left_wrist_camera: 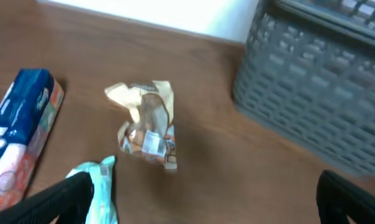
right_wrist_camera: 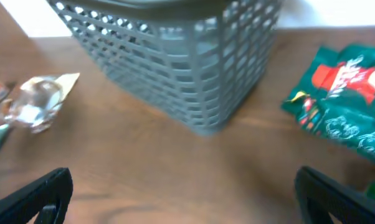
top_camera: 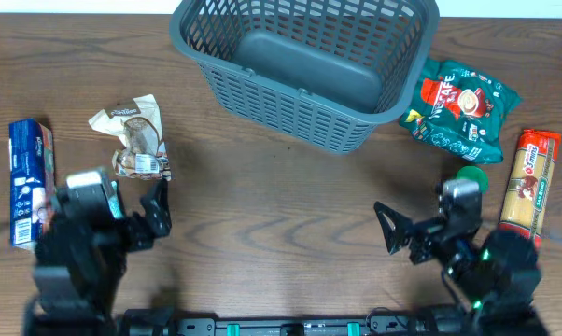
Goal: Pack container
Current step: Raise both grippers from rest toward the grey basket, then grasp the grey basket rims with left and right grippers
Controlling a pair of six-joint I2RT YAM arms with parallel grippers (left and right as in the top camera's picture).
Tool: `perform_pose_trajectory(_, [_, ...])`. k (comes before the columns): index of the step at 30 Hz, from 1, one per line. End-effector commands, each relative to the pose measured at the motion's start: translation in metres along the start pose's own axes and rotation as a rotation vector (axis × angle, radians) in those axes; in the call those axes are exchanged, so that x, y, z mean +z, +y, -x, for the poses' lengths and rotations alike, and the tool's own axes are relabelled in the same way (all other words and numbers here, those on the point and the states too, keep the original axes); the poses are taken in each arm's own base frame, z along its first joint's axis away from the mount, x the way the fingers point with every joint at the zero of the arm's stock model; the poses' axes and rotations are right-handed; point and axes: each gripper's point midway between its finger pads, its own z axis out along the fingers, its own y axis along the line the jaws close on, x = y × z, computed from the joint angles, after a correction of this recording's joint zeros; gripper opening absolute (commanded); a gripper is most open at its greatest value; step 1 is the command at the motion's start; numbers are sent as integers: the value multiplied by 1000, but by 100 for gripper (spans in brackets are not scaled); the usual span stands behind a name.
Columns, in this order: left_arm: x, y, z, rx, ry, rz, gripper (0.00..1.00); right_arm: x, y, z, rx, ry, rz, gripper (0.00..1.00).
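The basket (top_camera: 304, 93) sits crooked at the back, so the robot's left gripper and right gripper should grab its rim (top_camera: 199, 56) and turn it straight before packing.
The dark grey lattice basket (top_camera: 281, 103) stands at the back centre and is empty; it also shows in the left wrist view (left_wrist_camera: 312, 93) and the right wrist view (right_wrist_camera: 175, 68). My left gripper (top_camera: 155, 215) is open and empty at the front left, low over the table (left_wrist_camera: 203, 205). A cream snack packet (top_camera: 132, 135) lies just beyond it (left_wrist_camera: 147, 124). A light teal packet (left_wrist_camera: 100, 193) lies beside its left finger. My right gripper (top_camera: 393, 229) is open and empty at the front right (right_wrist_camera: 187, 199), apart from every packet.
A blue packet (top_camera: 29, 182) lies at the far left. A green coffee packet (top_camera: 458, 112) lies right of the basket, with a small green round thing (top_camera: 471, 177) below it. A red and yellow packet (top_camera: 531, 187) lies at the far right.
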Motion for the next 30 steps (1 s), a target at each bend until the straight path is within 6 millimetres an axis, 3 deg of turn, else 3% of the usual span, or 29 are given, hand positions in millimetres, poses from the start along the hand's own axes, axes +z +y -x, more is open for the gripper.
perform_pose_trajectory(1, [-2, -16, 34, 18, 96, -35, 98, -3, 20, 31, 6, 97, 81, 99])
perform_pose_trajectory(6, [-4, -31, 79, 67, 213, -50, 99, -8, 41, 70, -13, 293, 164, 99])
perform_pose_trajectory(11, [-6, -75, 108, 156, 312, -266, 99, -21, 85, 118, 28, 315, 384, 99])
perform_pose_trajectory(13, [-7, -88, 118, 146, 318, -329, 98, -21, 92, 136, -1, 274, 422, 87])
perform_pose_trajectory(14, [-7, -92, 123, 144, 311, -350, 99, -21, 92, 145, -12, 255, 421, 74])
perform_pose_trajectory(15, [-7, -93, 127, 146, 303, -352, 99, -19, 91, 152, -4, 243, 406, 68])
perform_pose_trajectory(17, [-6, -94, 133, 150, 279, -354, 99, -13, 80, 162, 29, 239, 334, 43])
perform_pose_trajectory(20, [-4, -96, 142, 159, 240, -359, 100, -3, 70, 173, 41, 237, 274, 17])
perform_pose_trajectory(22, [-3, -96, 147, 163, 221, -356, 95, 5, 69, 179, 46, 242, 272, 1])
perform_pose_trajectory(24, [2, -90, 148, 167, 216, -314, 87, 14, 66, 183, 61, 255, 267, 1])
perform_pose_trajectory(30, [23, -75, 146, 225, 238, -200, 83, 45, 53, 184, 73, 300, 233, 1])
